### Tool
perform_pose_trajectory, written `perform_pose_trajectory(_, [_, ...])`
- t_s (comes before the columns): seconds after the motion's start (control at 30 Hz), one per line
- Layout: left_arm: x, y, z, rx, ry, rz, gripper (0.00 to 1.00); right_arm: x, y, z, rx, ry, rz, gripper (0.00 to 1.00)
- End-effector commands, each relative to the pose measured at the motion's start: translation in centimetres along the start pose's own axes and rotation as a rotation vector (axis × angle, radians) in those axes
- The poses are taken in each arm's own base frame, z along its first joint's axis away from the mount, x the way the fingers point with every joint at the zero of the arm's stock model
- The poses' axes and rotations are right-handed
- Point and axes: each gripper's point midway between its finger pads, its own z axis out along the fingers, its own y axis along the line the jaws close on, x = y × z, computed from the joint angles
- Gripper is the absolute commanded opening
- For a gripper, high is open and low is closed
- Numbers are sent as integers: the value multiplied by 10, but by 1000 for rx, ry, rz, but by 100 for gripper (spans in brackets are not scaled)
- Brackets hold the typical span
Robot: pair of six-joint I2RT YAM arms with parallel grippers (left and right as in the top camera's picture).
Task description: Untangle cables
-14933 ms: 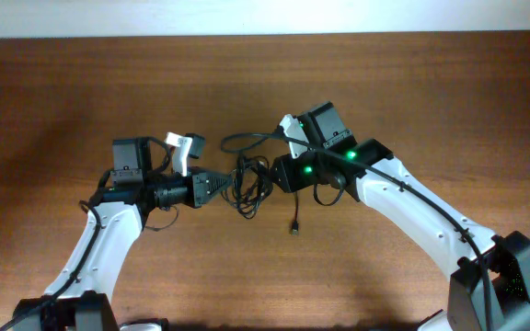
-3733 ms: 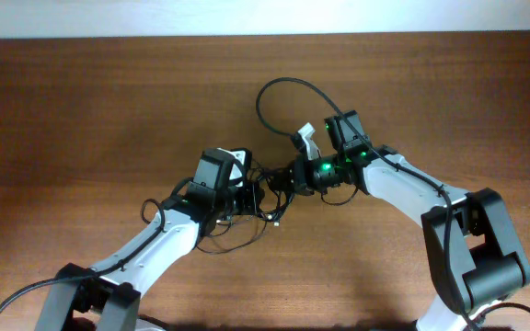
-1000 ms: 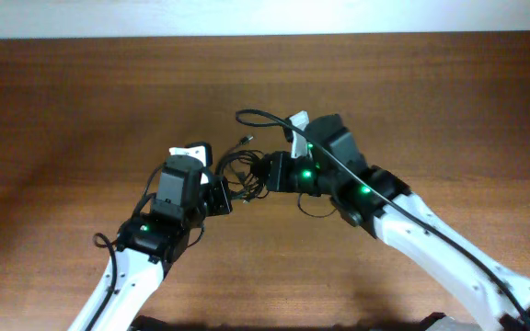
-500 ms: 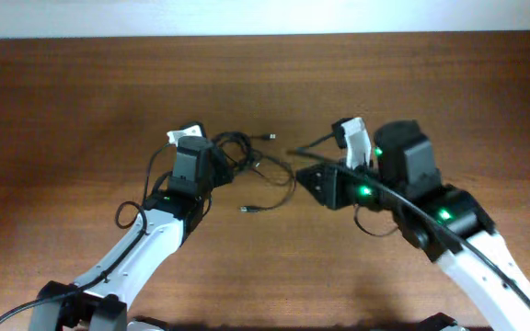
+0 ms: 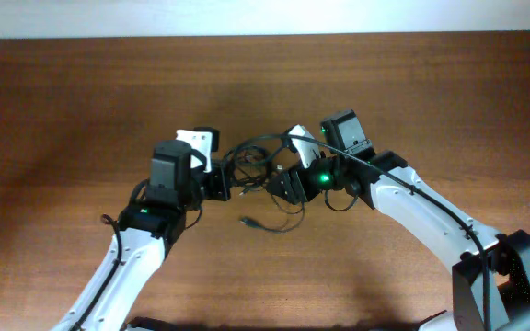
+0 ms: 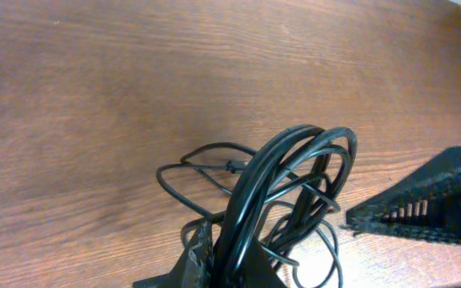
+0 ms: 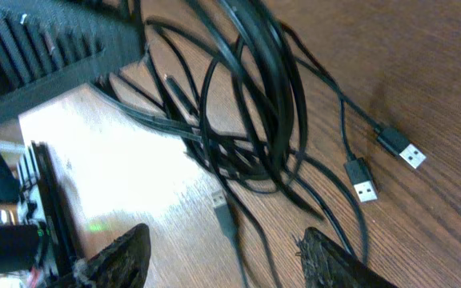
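Observation:
My left gripper is holding the tangled loops (image 5: 252, 164), and they crowd my right gripper's fingers. Next, my left gripper pulls the bundle away and lifts it.
The cables (image 5: 254, 167) are thin black cords in one tangled bundle at the table's middle, with loops trailing to a plug (image 5: 246, 222). My left gripper (image 5: 221, 181) is shut on a thick bunch of the cords (image 6: 250, 210) and holds them off the table. My right gripper (image 5: 283, 183) is open and empty just right of the bundle. In the right wrist view its fingertips (image 7: 226, 256) straddle a loose plug end (image 7: 222, 206), with the tangled loops (image 7: 254, 112) and two USB plugs (image 7: 382, 160) beyond.
The brown wooden table (image 5: 81, 101) spreads around both arms. The right arm's own thicker black cable (image 5: 339, 198) loops beside its wrist. A pale wall edge (image 5: 247, 18) runs along the far side.
Over the last second the arms moved apart, leaving the cords in slack loops, then came back together. The bundle sits between them again and a plug has dropped toward the front.

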Motion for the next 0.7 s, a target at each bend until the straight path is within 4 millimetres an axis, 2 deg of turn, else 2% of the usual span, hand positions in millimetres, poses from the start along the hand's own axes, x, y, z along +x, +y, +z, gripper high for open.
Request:
perform_pose_trajectory(0.0, [-11,-7,-17,164,-5,-39,0,-8,3,-5,7,-22,-191,65])
perform_pose_trajectory(0.1, [-11,-44,-29,395,13,-15,0,-11,3,-5,10,-33,-211,64])
perform_pose_trajectory(0.13, [-11,-47,-31,413,18,-15,0,-12,4,-5,8,-40,-216,64])
perform_pose_trajectory(0.17, [-9,-51,-33,442,26,-13,0,-14,5,-5,4,-46,-221,60])
perform_pose_trajectory(0.2, [-9,-51,-32,438,25,-13,0,-14,12,-6,-41,-50,-223,24])
perform_pose_trajectory(0.23, [-12,-41,-28,378,10,-25,0,-9,23,-6,-105,-36,-206,4])
perform_pose_trajectory(0.33, [-20,30,-16,-34,-64,-258,0,15,26,-8,-125,54,-123,4])
perform_pose_trajectory(0.37, [-20,39,-17,-82,-78,-298,0,19,28,-11,-127,67,-111,4])
perform_pose_trajectory(0.4, [-23,40,-17,-84,-89,-308,0,22,31,-15,-127,79,-100,5])
perform_pose_trajectory(0.43, [-24,39,-17,-82,-92,-308,0,23,32,-16,-127,84,-96,14])
perform_pose_trajectory(0.47, [-23,39,-17,-78,-91,-315,0,23,30,-15,-118,85,-96,28])
perform_pose_trajectory(0.5, [-23,35,-17,-57,-83,-329,0,24,28,-15,-106,86,-96,34])
perform_pose_trajectory(0.57, [-21,26,-16,-7,-64,-327,0,24,23,-15,-74,90,-98,42])
perform_pose_trajectory(0.6, [-20,14,-16,60,-43,-322,0,24,22,-14,-73,88,-101,50])
perform_pose_trajectory(0.67, [-19,7,-17,99,-30,-318,0,16,8,-12,7,64,-137,58])
